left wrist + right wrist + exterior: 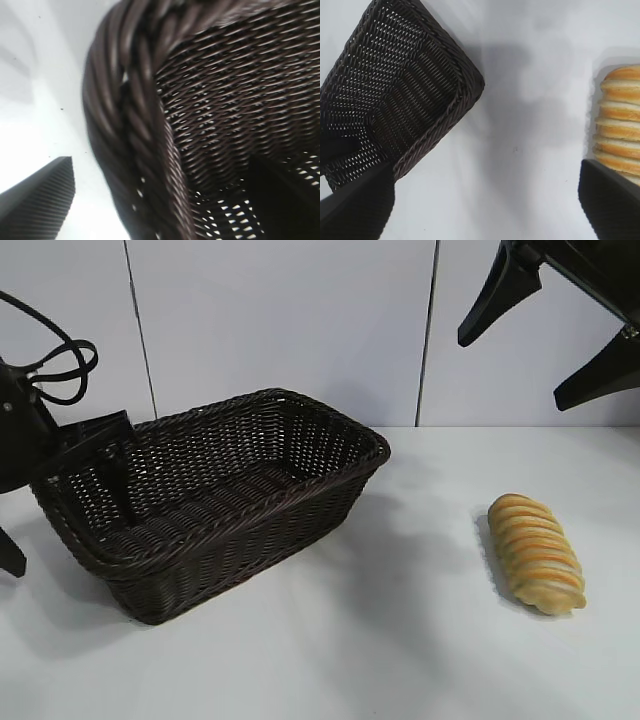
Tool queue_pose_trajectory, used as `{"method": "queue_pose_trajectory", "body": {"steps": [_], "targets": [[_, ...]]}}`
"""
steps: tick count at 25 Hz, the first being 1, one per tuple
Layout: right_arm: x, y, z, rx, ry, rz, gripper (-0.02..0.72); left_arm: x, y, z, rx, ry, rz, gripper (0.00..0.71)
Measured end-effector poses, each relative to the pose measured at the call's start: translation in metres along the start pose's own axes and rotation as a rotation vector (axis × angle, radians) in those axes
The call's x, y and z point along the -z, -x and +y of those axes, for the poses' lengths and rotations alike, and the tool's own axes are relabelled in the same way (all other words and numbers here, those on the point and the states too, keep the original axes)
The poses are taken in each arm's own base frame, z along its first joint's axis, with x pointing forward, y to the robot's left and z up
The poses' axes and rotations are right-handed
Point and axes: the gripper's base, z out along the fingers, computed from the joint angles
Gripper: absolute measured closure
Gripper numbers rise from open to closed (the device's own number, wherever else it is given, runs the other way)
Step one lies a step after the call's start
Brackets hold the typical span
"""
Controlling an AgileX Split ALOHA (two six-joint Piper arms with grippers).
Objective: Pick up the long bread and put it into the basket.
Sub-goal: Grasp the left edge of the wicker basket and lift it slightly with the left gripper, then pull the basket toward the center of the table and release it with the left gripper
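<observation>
The basket is crooked and away from the long bread, so I should first use my left gripper to lift the basket by its braided rim and put it down square next to the bread.
The long bread, a golden-yellow loaf with orange-brown ridges, lies on the white table at the right. The basket, dark brown wicker, stands left of the middle and is empty. My right gripper is open wide, high above the table and above the bread. In the right wrist view the bread lies by one finger and the basket by the other. My left gripper is open and straddles the braided rim at the basket's left end, one finger inside and one outside.
A pale panelled wall stands behind the table. Bare white tabletop lies between the basket and the bread and in front of both. The left arm's cables loop at the far left.
</observation>
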Motion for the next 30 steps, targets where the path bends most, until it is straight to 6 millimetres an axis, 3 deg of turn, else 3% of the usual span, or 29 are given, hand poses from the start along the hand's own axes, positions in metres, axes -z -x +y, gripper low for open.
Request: {"method": "queue_pose_trajectory", "body": {"steps": [3,5,7,14,26,30], "targets": [[0.000,0.000,0.000,0.000,0.000,0.000,0.009,0.000,0.000,0.000,0.000,0.000,0.000,0.423],[0.000,0.000,0.000,0.000,0.000,0.000,0.009,0.000,0.000,0.000,0.008,-0.005,-0.004,0.537],[0.000,0.000,0.000,0.000,0.000,0.000,0.009,0.000,0.002,-0.002,0.029,-0.023,-0.018,0.604],[0.000,0.000,0.000,0.000,0.000,0.000,0.009,0.009,0.005,-0.008,-0.022,-0.062,0.004,0.612],[0.000,0.000,0.000,0.000,0.000,0.000,0.009,0.080,0.038,-0.045,-0.382,-0.141,0.000,0.612],[0.000,0.000,0.000,0.000,0.000,0.000,0.009,0.077,0.044,-0.049,-0.437,-0.137,0.045,0.612]]}}
